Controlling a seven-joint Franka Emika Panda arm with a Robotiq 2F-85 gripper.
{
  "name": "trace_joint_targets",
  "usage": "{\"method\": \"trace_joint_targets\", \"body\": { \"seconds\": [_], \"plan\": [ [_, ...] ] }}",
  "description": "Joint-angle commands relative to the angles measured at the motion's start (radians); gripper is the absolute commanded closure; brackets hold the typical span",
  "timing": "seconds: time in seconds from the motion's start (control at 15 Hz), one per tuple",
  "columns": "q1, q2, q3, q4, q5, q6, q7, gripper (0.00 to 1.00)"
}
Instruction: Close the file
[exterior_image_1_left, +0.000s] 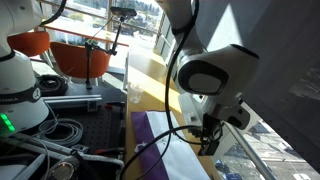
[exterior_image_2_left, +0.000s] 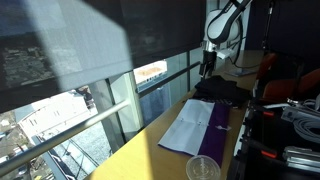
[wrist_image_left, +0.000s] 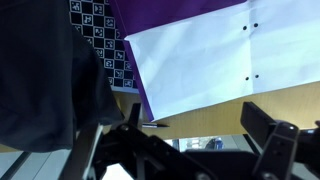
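Note:
The file's purple edge (wrist_image_left: 141, 84) faces my open fingers, clear of the black cloth, so I keep moving down toward the purple edge's corner (wrist_image_left: 151, 116) until they pinch it.
The file lies open and flat on the tan table in both exterior views. Its purple cover (exterior_image_2_left: 223, 122) lies beside a white paper sheet (exterior_image_2_left: 188, 128); it also shows at the bottom of an exterior view (exterior_image_1_left: 150, 135). In the wrist view the purple cover (wrist_image_left: 180, 14) is at the top, with white punched paper (wrist_image_left: 200, 60) below it. My gripper (wrist_image_left: 195, 135) is open and empty. It hangs above the table edge just past the file's end (exterior_image_2_left: 207, 66), apart from the file. It also shows low in an exterior view (exterior_image_1_left: 210, 135).
A black cloth-like thing (exterior_image_2_left: 220, 90) lies at the file's far end, under the gripper, and fills the left of the wrist view (wrist_image_left: 40, 70). A checkered marker board (wrist_image_left: 100, 40) sits beside it. A clear cup (exterior_image_2_left: 203, 168) stands at the near end. A window rail runs along the table (exterior_image_2_left: 150, 150).

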Motion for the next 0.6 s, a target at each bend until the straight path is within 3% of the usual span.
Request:
{"method": "trace_joint_targets", "body": {
  "seconds": [0.0,0.27,0.53],
  "plan": [
    [-0.117,0.231,0.089,0.251,0.114,-0.066,-0.137,0.0],
    [-0.206,0.427,0.167,0.481,0.14,-0.159,-0.244,0.0],
    [-0.236,0.587,0.194,0.703,0.122,-0.271,-0.298,0.0]
  ]
}}
